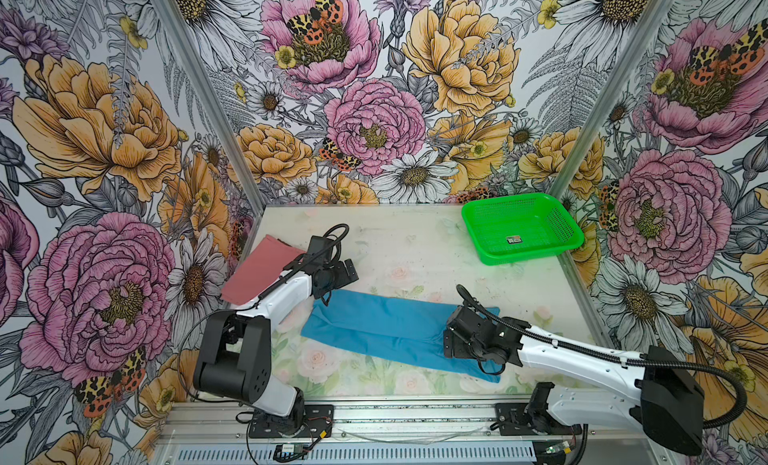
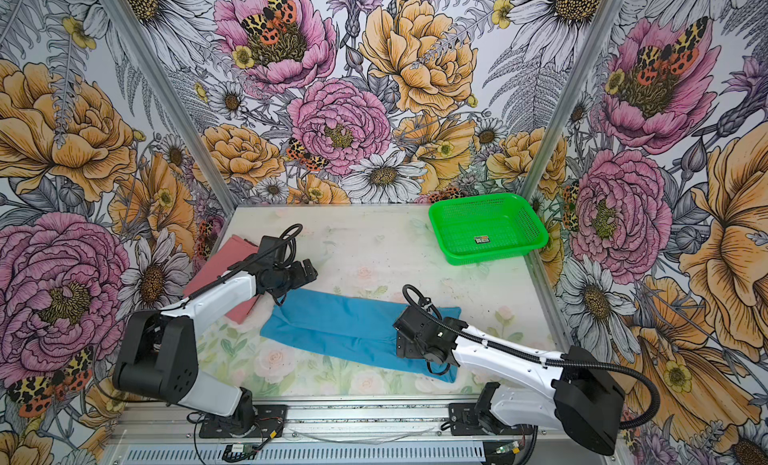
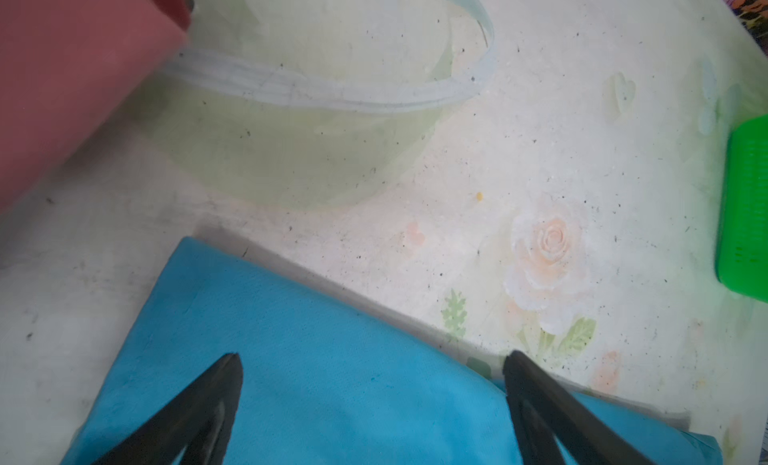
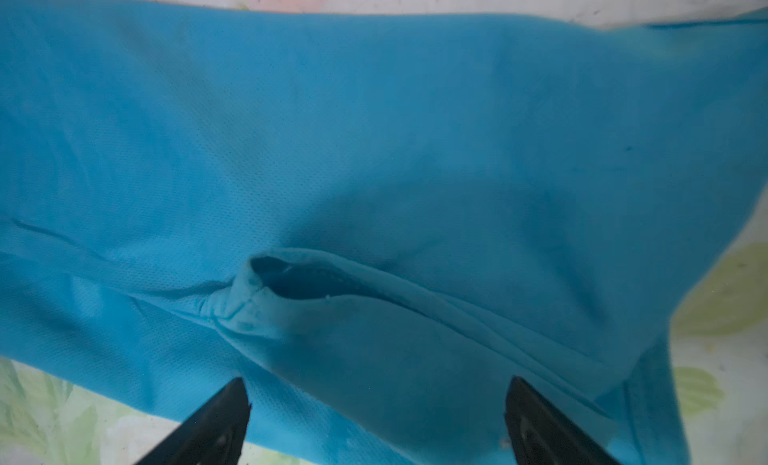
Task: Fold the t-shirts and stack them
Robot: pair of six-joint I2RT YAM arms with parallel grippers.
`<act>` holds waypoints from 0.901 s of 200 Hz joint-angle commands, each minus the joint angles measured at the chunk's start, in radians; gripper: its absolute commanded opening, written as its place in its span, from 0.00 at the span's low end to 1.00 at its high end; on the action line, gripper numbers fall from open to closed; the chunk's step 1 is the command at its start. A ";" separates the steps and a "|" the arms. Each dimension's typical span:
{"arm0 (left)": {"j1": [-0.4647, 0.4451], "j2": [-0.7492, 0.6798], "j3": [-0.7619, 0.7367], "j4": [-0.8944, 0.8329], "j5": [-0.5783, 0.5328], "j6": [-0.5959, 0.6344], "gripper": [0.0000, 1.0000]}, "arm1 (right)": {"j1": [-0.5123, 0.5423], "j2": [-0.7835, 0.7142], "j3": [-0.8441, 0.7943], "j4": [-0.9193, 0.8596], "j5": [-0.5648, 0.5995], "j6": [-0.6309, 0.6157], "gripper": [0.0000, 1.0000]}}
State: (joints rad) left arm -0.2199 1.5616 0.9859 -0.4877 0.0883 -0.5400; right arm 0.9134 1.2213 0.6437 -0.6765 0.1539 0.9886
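Observation:
My right gripper should swing the t-shirt's sleeve end outward and my left gripper should pull the other end [image 1: 319, 321] close before folding, because the blue t-shirt's strip [image 1: 392, 327] lies crosswise.
A sky-blue t-shirt [image 1: 374, 325] [image 2: 332, 325] lies folded into a long strip across the middle of the table. A salmon-pink t-shirt [image 1: 257, 267] [image 2: 212, 267] lies folded flat at the left, partly under my left arm. My left gripper [image 1: 348, 273] [image 2: 308, 271] hovers open over the blue shirt's far left corner [image 3: 332, 379], its jaws [image 3: 372, 359] wide apart and holding nothing. My right gripper [image 1: 448, 342] [image 2: 399, 338] is open over the strip's right end, where a sleeve opening shows in the blue fabric [image 4: 374, 130]; nothing is between its jaws [image 4: 378, 384].
A green mesh basket [image 1: 528, 257] [image 2: 490, 257] [image 3: 744, 213] stands at the back right with only a small label inside. Floral walls close in the left, back and right sides. The arms' bases sit on a rail at the front edge.

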 commanded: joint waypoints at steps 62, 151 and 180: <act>0.013 0.113 -0.026 0.089 -0.061 -0.019 0.99 | -0.160 0.256 -0.014 0.236 -0.086 0.007 0.99; -0.101 -0.209 -0.408 0.080 -0.069 -0.144 0.99 | -0.332 0.907 0.727 0.020 -0.336 -0.445 0.99; -0.300 -0.381 -0.515 0.044 -0.111 -0.298 0.99 | -0.336 1.090 1.017 -0.133 -0.318 -0.520 0.99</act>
State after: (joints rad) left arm -0.3897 1.2736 0.5526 -0.3706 0.0040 -0.6815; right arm 0.5755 2.1101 1.5433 -0.6575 -0.0544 0.5785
